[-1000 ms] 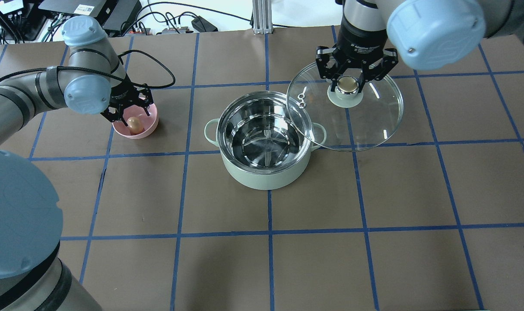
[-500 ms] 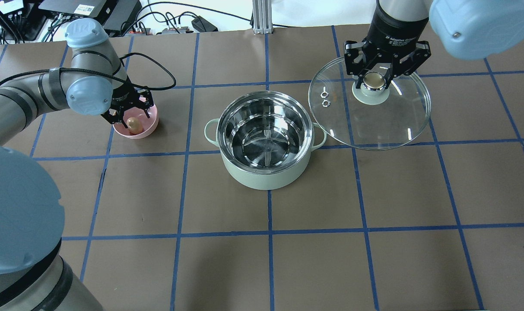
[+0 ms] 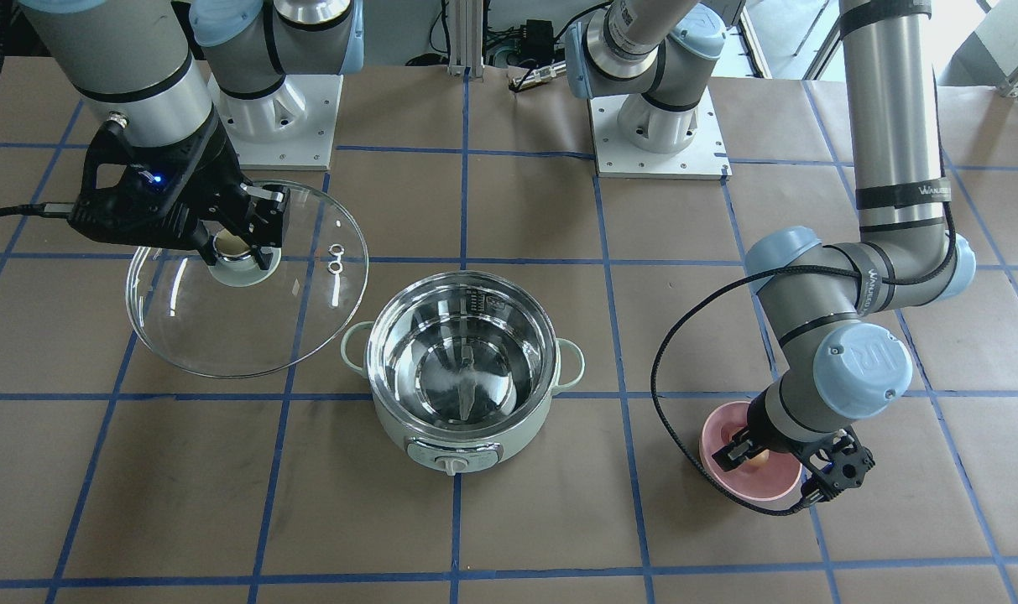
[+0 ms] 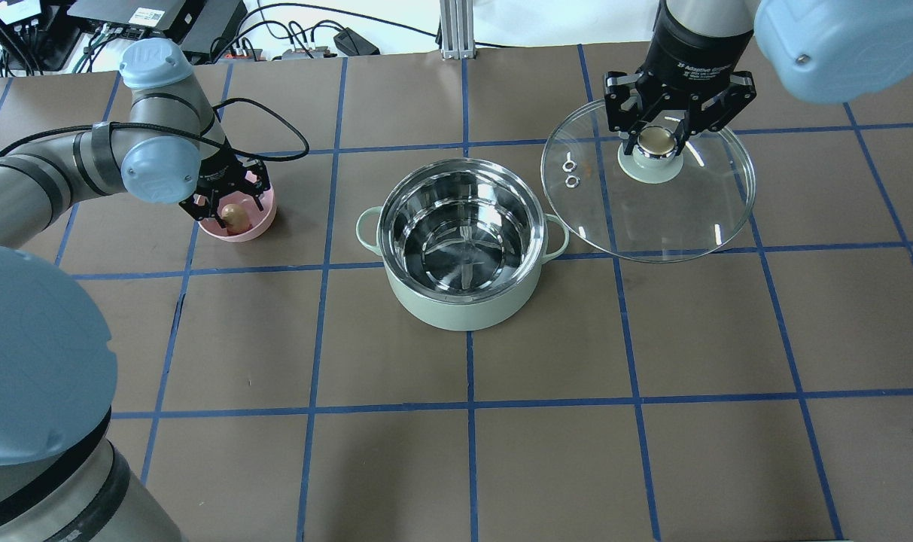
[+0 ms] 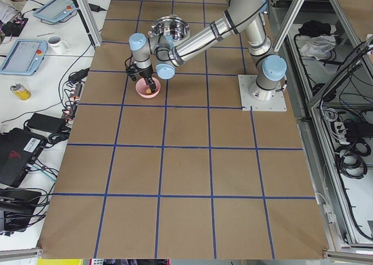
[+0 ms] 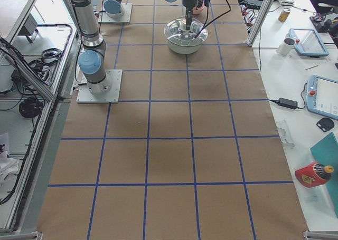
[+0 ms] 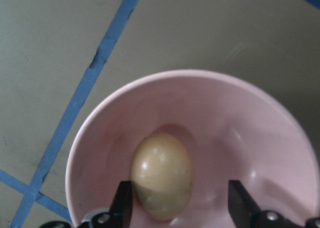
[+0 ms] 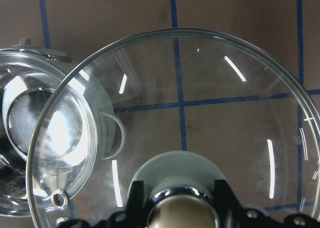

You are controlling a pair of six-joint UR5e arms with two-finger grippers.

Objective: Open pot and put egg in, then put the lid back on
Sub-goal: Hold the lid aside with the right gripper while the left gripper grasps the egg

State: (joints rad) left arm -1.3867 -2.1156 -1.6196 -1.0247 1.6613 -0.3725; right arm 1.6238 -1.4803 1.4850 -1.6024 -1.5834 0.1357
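The rounded tan egg (image 3: 758, 458) will roll over to the pot's side when I let go of it, because the pot's steel inside (image 3: 462, 372) is smooth and wide open.
The mint-green pot (image 4: 460, 305) stands open at mid-table, its steel inside empty; it also shows in the front view (image 3: 509, 440). My right gripper (image 4: 655, 141) is shut on the knob of the glass lid (image 4: 652, 214) and holds it in the air to the right of the pot, clear of its rim. The right wrist view shows the lid (image 8: 200, 87) with part of the pot seen through it. The tan egg (image 4: 235, 215) lies in a pink bowl (image 4: 262, 223). My left gripper (image 7: 180, 200) is open and low in the bowl, a finger on each side of the egg (image 7: 162, 175).
The table is brown paper with a grid of blue tape. The pink bowl (image 3: 727, 482) sits to the left of the pot, about a pot's width away. Cables and electronics lie beyond the far edge (image 4: 162, 22).
My right gripper has carried the lid to the right, off the pot's rim, and has nearly stopped. My left gripper has shifted slightly in the bowl, closer around the egg.
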